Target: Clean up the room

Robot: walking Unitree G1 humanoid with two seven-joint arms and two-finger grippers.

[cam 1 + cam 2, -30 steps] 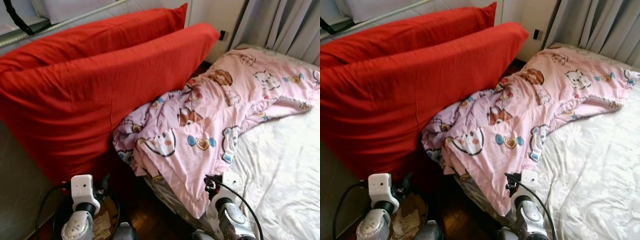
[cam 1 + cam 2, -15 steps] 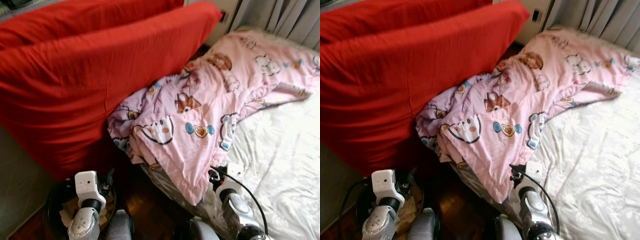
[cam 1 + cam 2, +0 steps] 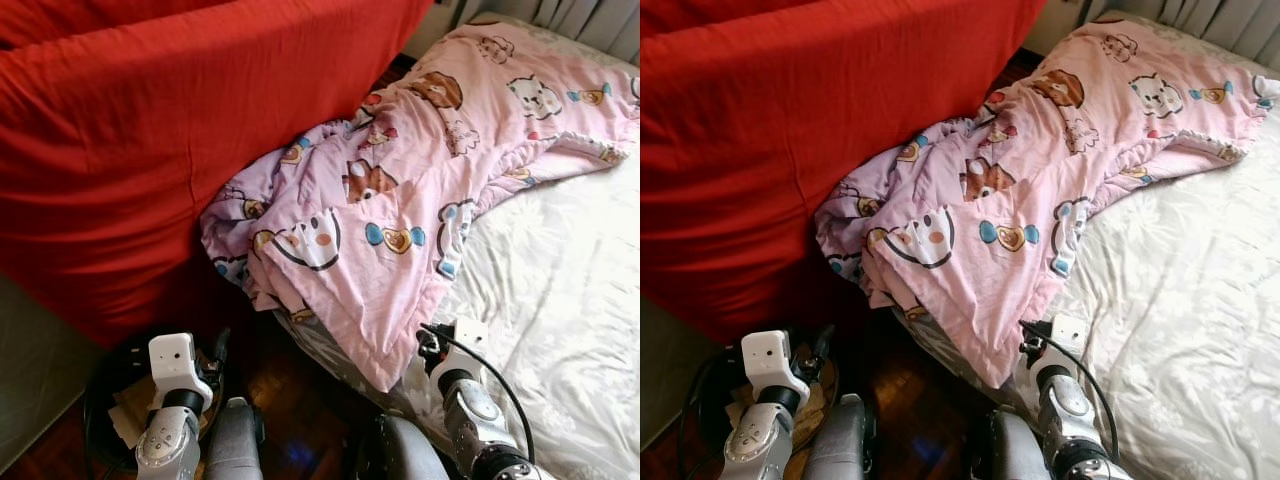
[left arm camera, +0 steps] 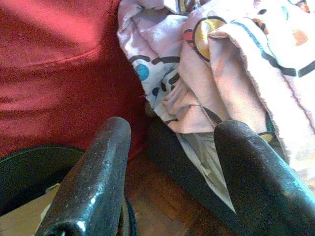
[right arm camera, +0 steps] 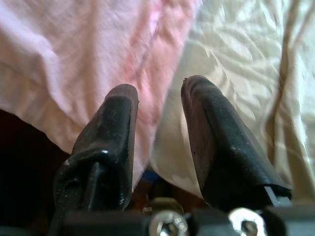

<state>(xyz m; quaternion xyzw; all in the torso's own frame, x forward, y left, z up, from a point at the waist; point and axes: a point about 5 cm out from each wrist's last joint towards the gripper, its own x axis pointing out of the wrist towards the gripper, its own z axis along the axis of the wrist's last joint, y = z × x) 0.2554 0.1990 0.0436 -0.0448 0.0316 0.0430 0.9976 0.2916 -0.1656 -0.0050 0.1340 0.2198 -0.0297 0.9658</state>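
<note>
The pink quilt (image 3: 365,285) should spread out and show hidden print when the robot pulls the quilt's corner, because folds cut the cartoon faces (image 3: 312,241) short.
A pink quilt (image 3: 400,190) printed with cartoon animals lies rumpled across the bed's white sheet (image 3: 560,290), one corner hanging over the bed's near edge. In the left wrist view my left gripper (image 4: 174,130) is open and empty, low beside the bed, facing the quilt's hanging folds (image 4: 216,64). My right gripper (image 5: 160,88) is open too, nothing between its fingers (image 5: 115,128), just short of the quilt's edge (image 5: 88,54) where it meets the sheet. Both silver wrists, left (image 3: 172,400) and right (image 3: 465,395), show at the bottom of the head views.
A large red cushion (image 3: 150,130) leans against the bed's left side. Below it a black round bin (image 3: 100,370) holding paper scraps stands on the dark wood floor (image 3: 300,400), by my left arm. Grey curtains hang at the top right.
The whole picture has shifted upward, so the head camera has tilted down or moved closer to the bed. Quilt and cushion lie as before; both arms have moved a little lower.
</note>
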